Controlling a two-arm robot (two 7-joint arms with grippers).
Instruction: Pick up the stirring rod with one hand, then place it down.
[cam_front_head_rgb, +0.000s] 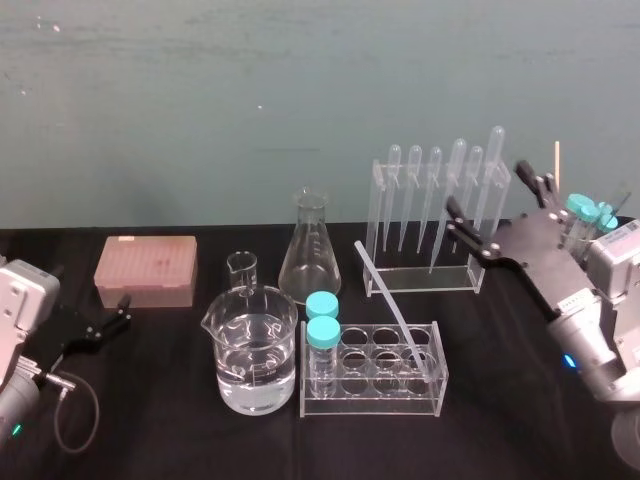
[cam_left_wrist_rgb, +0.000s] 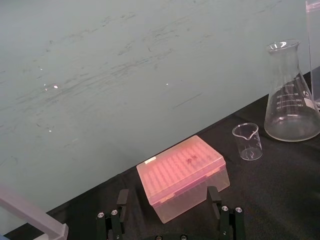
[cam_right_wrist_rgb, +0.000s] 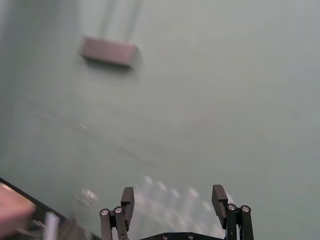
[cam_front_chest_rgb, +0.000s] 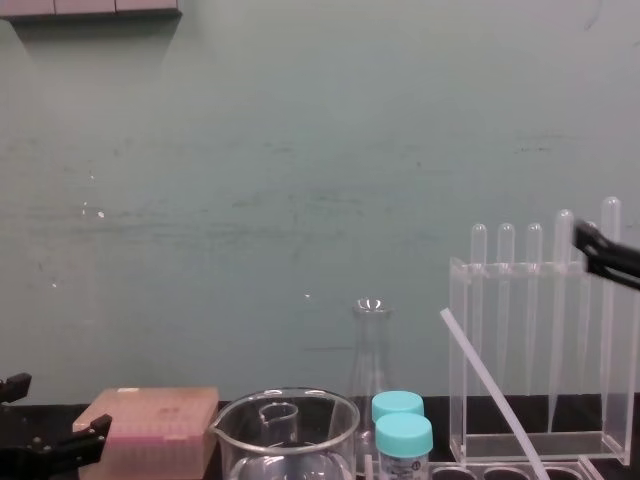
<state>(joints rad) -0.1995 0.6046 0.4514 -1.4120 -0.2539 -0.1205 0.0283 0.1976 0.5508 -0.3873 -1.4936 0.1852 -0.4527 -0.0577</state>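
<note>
The stirring rod (cam_front_chest_rgb: 492, 391) leans slanted in a much wider hole (cam_front_chest_rgb: 558, 474). I expect the rod will slide up freely and swing nearer upright as I lift it.
The stirring rod (cam_front_head_rgb: 398, 310) is a thin translucent stick that leans tilted with its lower end in a well of the low clear rack (cam_front_head_rgb: 372, 392); its upper end points back and left. It rises slanted in the chest view too, as the stirring rod (cam_front_chest_rgb: 488, 388). My right gripper (cam_front_head_rgb: 486, 186) hovers open above the table at the right, beside the tall pipette rack (cam_front_head_rgb: 425, 280) and apart from the rod. Its fingers (cam_right_wrist_rgb: 127, 198) hold nothing, and one finger (cam_front_chest_rgb: 604, 256) juts in at the chest view's right edge. My left gripper (cam_front_head_rgb: 121, 309) rests open at the far left.
A beaker of water (cam_front_head_rgb: 251, 352), a small beaker (cam_front_head_rgb: 242, 269) and a conical flask (cam_front_head_rgb: 309, 252) stand left of the low rack. Two teal-capped vials (cam_front_head_rgb: 322, 330) sit in that rack. A pink tip box (cam_left_wrist_rgb: 183, 175) lies just ahead of the left gripper (cam_left_wrist_rgb: 168, 200). More capped tubes (cam_front_head_rgb: 590, 215) stand behind the right arm.
</note>
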